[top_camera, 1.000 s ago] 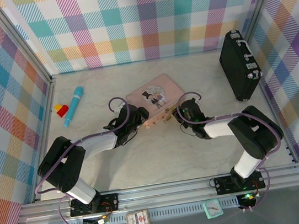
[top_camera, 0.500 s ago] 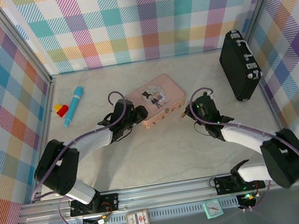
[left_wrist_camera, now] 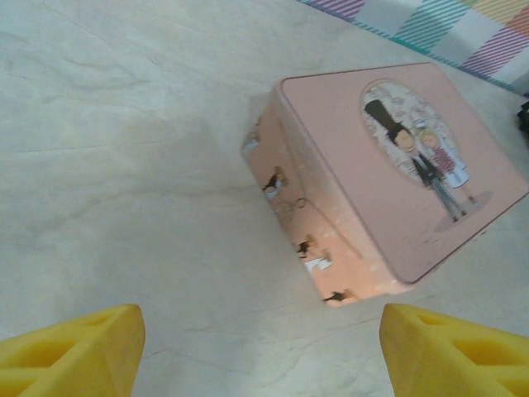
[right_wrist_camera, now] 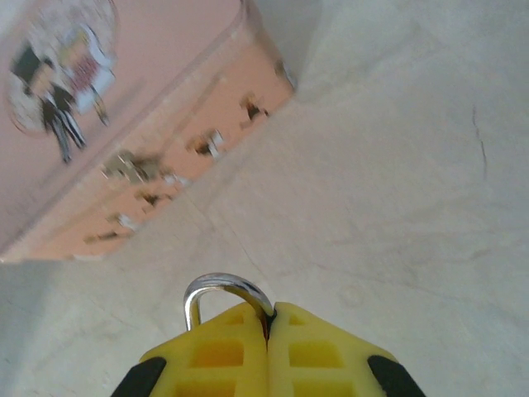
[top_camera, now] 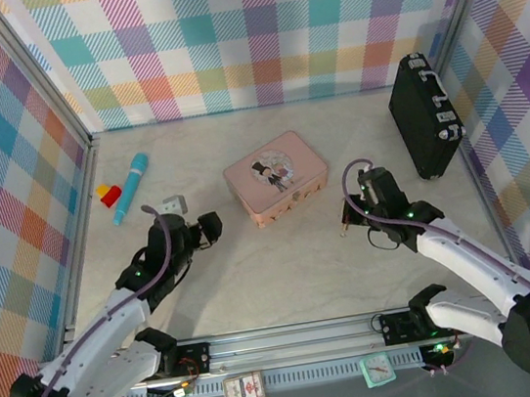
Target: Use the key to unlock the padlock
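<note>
The padlock (right_wrist_camera: 225,281) is hanging over open marble (top_camera: 334,248) in front of the pink tin, so my right gripper keeps bringing the padlock down until it rests there, then lets go.
My right gripper (right_wrist_camera: 269,318) is shut on the padlock. Its silvery shackle (right_wrist_camera: 221,291) arches out above the yellow fingers (right_wrist_camera: 322,356), and its brass body is hidden between them. In the top view the right gripper (top_camera: 349,216) hangs over the marble floor, right of the pink tin (top_camera: 276,177). My left gripper (top_camera: 206,229) is left of the tin and points toward it. In the left wrist view this gripper (left_wrist_camera: 263,335) stands open, its yellow fingers (left_wrist_camera: 78,351) wide apart over bare floor. The tin (left_wrist_camera: 397,165) lies ahead of it. The key is hidden.
A black case (top_camera: 425,117) stands at the back right by the wall. A teal marker (top_camera: 131,186) and a red and yellow block (top_camera: 108,194) lie at the left. Plaid walls close in three sides.
Both arms have drawn back from the pink tin. The right gripper carried the padlock away to the right. The left gripper withdrew to the left and toward the near edge.
</note>
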